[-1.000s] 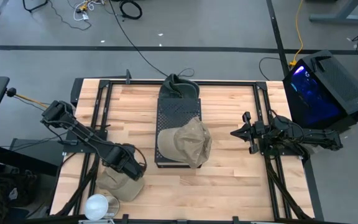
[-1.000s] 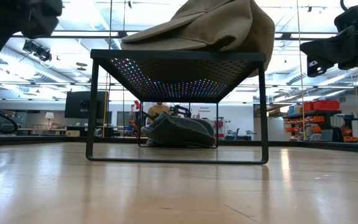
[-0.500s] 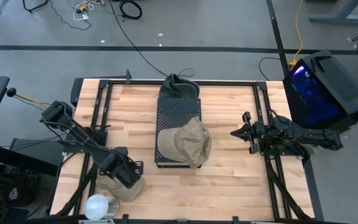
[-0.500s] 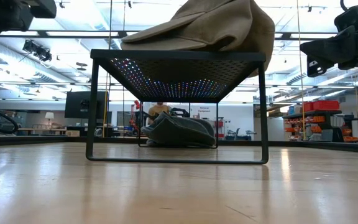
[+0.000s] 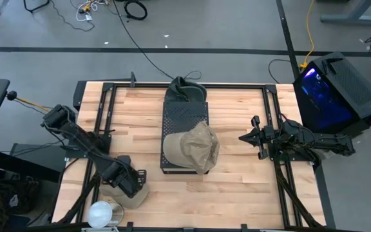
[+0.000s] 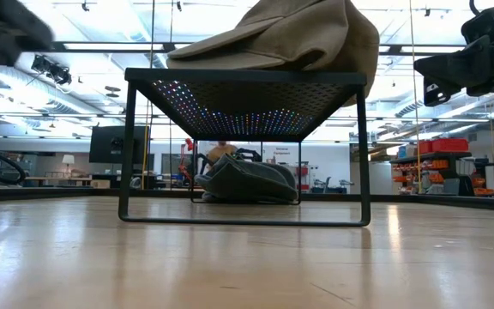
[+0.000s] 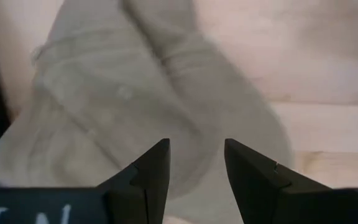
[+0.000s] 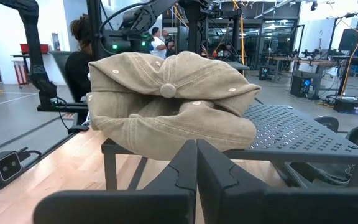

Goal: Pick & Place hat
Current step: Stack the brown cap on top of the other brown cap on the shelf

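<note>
My left gripper's open fingers are at an angle to the fold in the hat's top [image 7: 165,68], so next I move back, turn and pinch the tan hat by its raised fold [image 7: 185,99].
A tan hat [image 5: 131,195] lies on the wood near the table's near-left corner and fills the left wrist view [image 7: 142,99]. My left gripper [image 5: 123,178] [image 7: 195,163] is open above it, pointing down, its fingers over where the crown meets the brim. A second tan hat [image 5: 194,147] [image 6: 290,34] [image 8: 173,102] lies on the near end of a black perforated rack [image 5: 183,122]. A dark hat [image 5: 185,89] [image 6: 249,178] lies at the rack's far end. My right gripper [image 5: 253,138] [image 8: 196,163] is shut and waits to the right of the rack.
A white round object [image 5: 100,214] sits at the near-left corner, close to the left arm. Black rails [image 5: 105,109] run along both sides of the table. Bare wood lies between the rack and each arm. People [image 8: 82,50] are in the room beyond the table.
My left gripper has moved toward the table's near edge and a little to the left, coming over the tan hat on the wood. The hats and the right arm have stayed where they were.
</note>
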